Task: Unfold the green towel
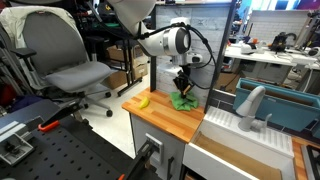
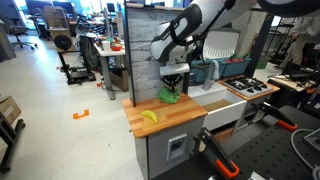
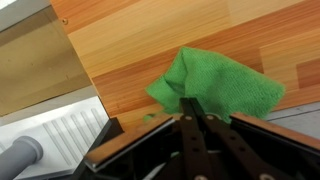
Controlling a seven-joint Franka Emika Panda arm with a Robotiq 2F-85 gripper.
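The green towel (image 1: 184, 101) is bunching up under my gripper near the grey panel, so next I raise the cloth I hold and pull it toward the countertop's front edge (image 1: 160, 126).
The green towel (image 3: 225, 85) lies crumpled on the wooden countertop (image 3: 130, 50), near its back edge in both exterior views (image 1: 184, 102) (image 2: 171, 98). My gripper (image 3: 188, 100) points down at the towel's near edge, and its two fingers are pressed together on the cloth. In both exterior views the gripper (image 1: 182, 90) (image 2: 172, 86) sits right on top of the towel, which bunches up under it. The fingertips themselves are partly hidden by the cloth.
A yellow banana (image 1: 143, 101) (image 2: 149, 116) lies on the countertop (image 1: 165, 120) away from the towel. A white sink (image 1: 235, 128) with a grey faucet (image 1: 250, 105) adjoins the counter. A grey panel (image 2: 145, 45) rises behind the counter.
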